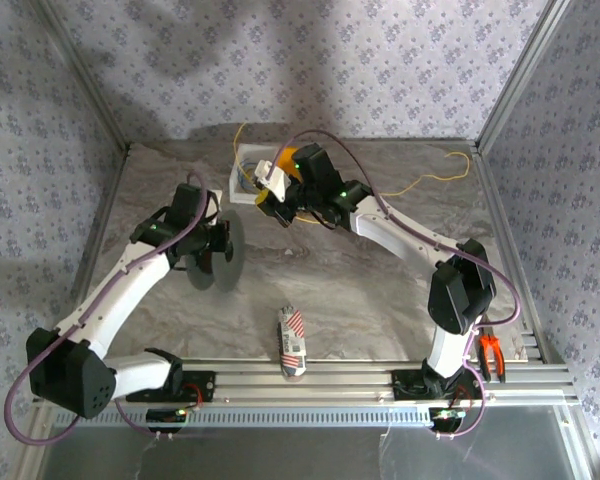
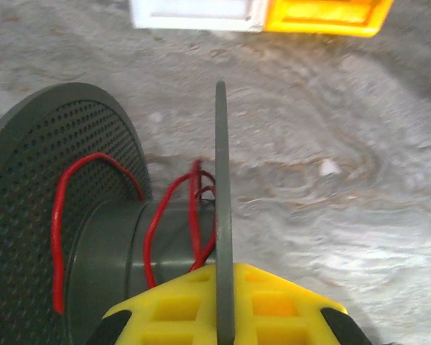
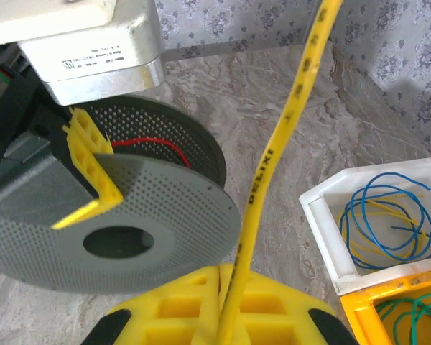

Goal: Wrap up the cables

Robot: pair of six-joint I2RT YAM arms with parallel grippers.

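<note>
The spool's discs [image 1: 231, 258] are upright and the space [image 1: 205, 172] beside the white bin is open, so my left gripper keeps bringing the spool there and will next let it go standing.
A grey perforated spool [image 1: 227, 256] [image 3: 154, 205] is held up by my left gripper left of the table's middle, with a few turns of red wire [image 2: 155, 231] on its hub. My left gripper [image 1: 211, 250] [image 2: 223, 280] is shut on the spool's right flange [image 2: 221, 180]. A yellow cable [image 3: 273, 151] runs upward out of my right gripper [image 3: 233, 280], which is shut on it. That gripper [image 1: 271, 200] hovers beside the bins, right of and behind the spool. More of the yellow cable [image 1: 435, 180] trails over the far right of the table.
A white bin [image 3: 323, 230] [image 1: 238, 184] holds blue and yellow wire loops. A yellow bin [image 3: 363, 320] beside it holds green wire. A red-and-white striped packet [image 1: 292, 340] lies near the front rail, and orange-handled pliers [image 1: 491, 355] lie at the right front.
</note>
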